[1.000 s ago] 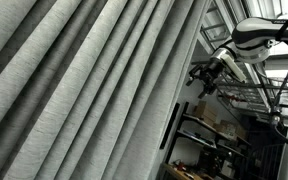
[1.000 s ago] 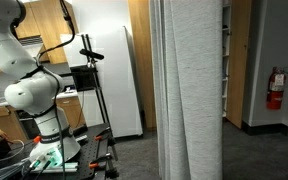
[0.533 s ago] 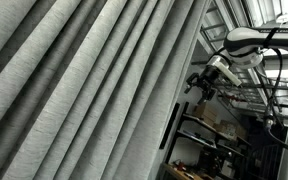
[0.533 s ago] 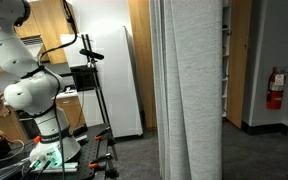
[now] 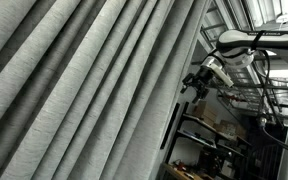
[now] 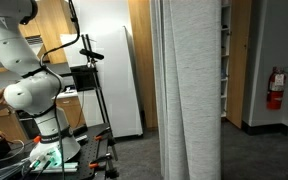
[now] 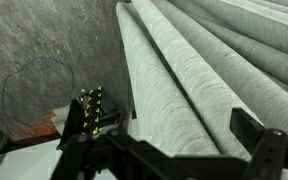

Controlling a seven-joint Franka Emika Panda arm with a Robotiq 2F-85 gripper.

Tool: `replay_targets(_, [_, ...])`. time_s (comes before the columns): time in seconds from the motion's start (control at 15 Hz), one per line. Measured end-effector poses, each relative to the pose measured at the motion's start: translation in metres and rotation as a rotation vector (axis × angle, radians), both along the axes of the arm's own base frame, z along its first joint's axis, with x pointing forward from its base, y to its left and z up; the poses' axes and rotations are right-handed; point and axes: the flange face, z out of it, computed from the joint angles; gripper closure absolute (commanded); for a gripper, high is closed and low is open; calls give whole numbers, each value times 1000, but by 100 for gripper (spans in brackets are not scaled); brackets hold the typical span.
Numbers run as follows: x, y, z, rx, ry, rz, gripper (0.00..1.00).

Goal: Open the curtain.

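Observation:
The curtain's edge pleat [image 7: 167, 112] is between my gripper's open fingers, so I should keep moving in until the pleat [image 5: 173, 84] is deep between them, and then close.
The curtain [image 5: 94, 90] is a very large light-grey woven drape with deep pleats that fills most of an exterior view. It also hangs as a bunched column in an exterior view [image 6: 189, 90]. My gripper [image 5: 198, 80] hangs from the white arm [image 5: 249, 40], just beside the curtain's free edge. In the wrist view the gripper [image 7: 169, 135] is open, its black fingers wide apart. A thick pleat of the curtain [image 7: 174, 70] runs between and beyond them. I cannot tell whether the fingers touch the fabric.
Shelving with clutter [image 5: 219, 130] stands behind the gripper. The robot base and lower arm [image 6: 34, 95] are at the left, beside a black tripod stand [image 6: 94, 90] and a white cabinet [image 6: 119, 80]. A fire extinguisher [image 6: 275, 88] hangs on the far wall.
The gripper has moved left, closer to the curtain's edge, and the arm has reached further across. The curtain has not visibly moved.

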Motion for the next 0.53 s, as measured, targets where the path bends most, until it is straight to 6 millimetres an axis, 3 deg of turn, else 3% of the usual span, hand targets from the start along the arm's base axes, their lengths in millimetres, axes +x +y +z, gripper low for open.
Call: replay_targets(0.53, [13,-8,25,-59,-67,102,0])
